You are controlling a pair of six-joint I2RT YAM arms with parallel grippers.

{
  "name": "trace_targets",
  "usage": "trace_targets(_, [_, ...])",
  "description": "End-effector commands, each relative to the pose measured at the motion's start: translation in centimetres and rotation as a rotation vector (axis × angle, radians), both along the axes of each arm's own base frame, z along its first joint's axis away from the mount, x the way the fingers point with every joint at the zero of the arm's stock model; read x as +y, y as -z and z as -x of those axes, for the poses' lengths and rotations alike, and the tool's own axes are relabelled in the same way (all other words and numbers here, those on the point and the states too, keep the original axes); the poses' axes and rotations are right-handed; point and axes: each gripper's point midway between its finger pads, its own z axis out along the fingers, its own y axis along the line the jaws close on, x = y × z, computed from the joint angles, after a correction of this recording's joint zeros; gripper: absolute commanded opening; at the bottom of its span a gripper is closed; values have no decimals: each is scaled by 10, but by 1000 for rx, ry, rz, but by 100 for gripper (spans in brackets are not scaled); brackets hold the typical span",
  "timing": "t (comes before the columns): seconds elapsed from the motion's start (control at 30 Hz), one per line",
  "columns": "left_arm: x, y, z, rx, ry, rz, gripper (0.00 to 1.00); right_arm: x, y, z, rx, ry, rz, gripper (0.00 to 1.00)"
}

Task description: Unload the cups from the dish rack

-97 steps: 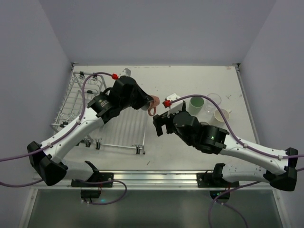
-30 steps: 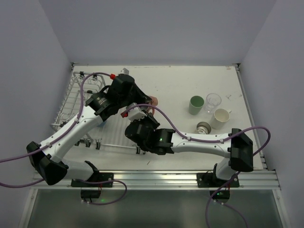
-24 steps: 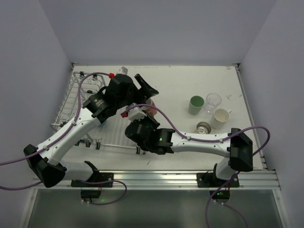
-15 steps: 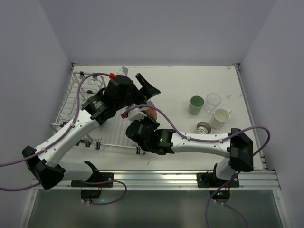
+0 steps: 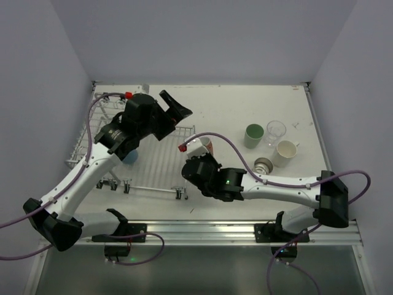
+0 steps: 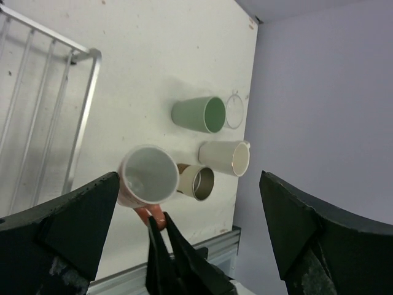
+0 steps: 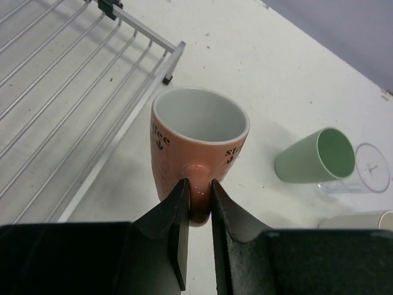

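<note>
My right gripper is holding the orange-pink mug only by its handle (image 7: 199,200), so next my left gripper closes and keeps the mug's side (image 7: 169,163) steady while my right gripper lowers the mug.
An orange-pink mug (image 5: 206,146) with a white inside hangs upright just right of the dish rack's (image 5: 92,132) corner. My right gripper (image 7: 196,192) is shut on its handle. In the left wrist view the same mug (image 6: 146,175) shows low between my spread fingers, with the right gripper's fingers (image 6: 164,258) under it. My left gripper (image 5: 173,117) is open and holds nothing, above the rack's far right end. A blue cup (image 5: 130,157) lies in the rack under the left arm.
On the table at the right stand a pale green cup (image 5: 254,135), a clear cup (image 5: 276,130), a cream cup (image 5: 285,152) and a steel-lined cream cup with brown patches (image 5: 264,165). The rack's wire floor (image 7: 67,104) and corner post lie left of the held mug.
My left gripper opened, let go of the mug and drew back left over the rack. My right gripper closed on the handle and carried the mug to the right.
</note>
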Motion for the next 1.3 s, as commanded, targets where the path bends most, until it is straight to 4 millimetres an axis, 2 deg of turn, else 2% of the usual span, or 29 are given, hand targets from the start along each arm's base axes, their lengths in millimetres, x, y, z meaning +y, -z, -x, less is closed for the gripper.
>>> trace_targets(0.0, [26,-20,-10,-74,-35,-17,100,-23,-24,3,5,67,-236,0])
trace_targets(0.1, [33,-18,-15,-83,-47,-21,100,-39,-22,6,34,72,-318,0])
trace_targets(0.23, [33,-9,-20,-79,-47,-25,100,-56,-18,8,64,87,-445,0])
trace_targets(0.27, [31,-7,-20,-76,-36,-19,100,-67,-7,5,76,106,-454,0])
trace_targets(0.3, [30,-8,-22,-88,-35,-16,100,-68,-13,7,91,79,-515,0])
trace_targets(0.33, [26,-3,-21,-85,-6,-10,100,-69,-15,4,87,77,-561,0])
trace_targets(0.37, [21,0,-18,-76,20,-3,100,-80,-5,-2,91,103,-565,0])
trace_targets(0.43, [19,10,-16,-71,43,-2,100,-88,-8,-9,84,115,-607,0])
trace_targets(0.47, [16,13,-13,-71,64,4,100,-92,-3,-12,85,123,-606,0])
trace_targets(0.5, [14,12,-13,-87,76,16,100,-93,-2,-16,83,125,-611,0])
trace_targets(0.6, [5,18,-4,-105,148,43,90,-100,3,-31,84,145,-606,0])
trace_targets(0.63, [4,18,-1,-119,171,40,79,-99,1,-35,76,134,-610,0])
trace_targets(0.67, [-1,22,5,-115,214,48,72,-101,2,-40,72,145,-605,0])
trace_targets(0.77, [-13,22,16,-155,329,63,35,-104,3,-52,43,173,-554,0])
trace_targets(0.8, [-14,31,18,-143,353,58,23,-105,5,-55,42,182,-537,0])
trace_targets(0.83, [-16,36,20,-144,375,50,0,-107,7,-57,37,187,-509,0])
trace_targets(1.13, [-60,100,70,-138,608,-59,0,-109,14,-77,2,241,-457,0])
trace_targets(1.23, [-68,104,78,-194,636,-29,0,-110,12,-81,0,249,-461,0])
trace_targets(1.27, [-67,121,86,-170,652,-24,0,-109,8,-82,-1,246,-470,0])
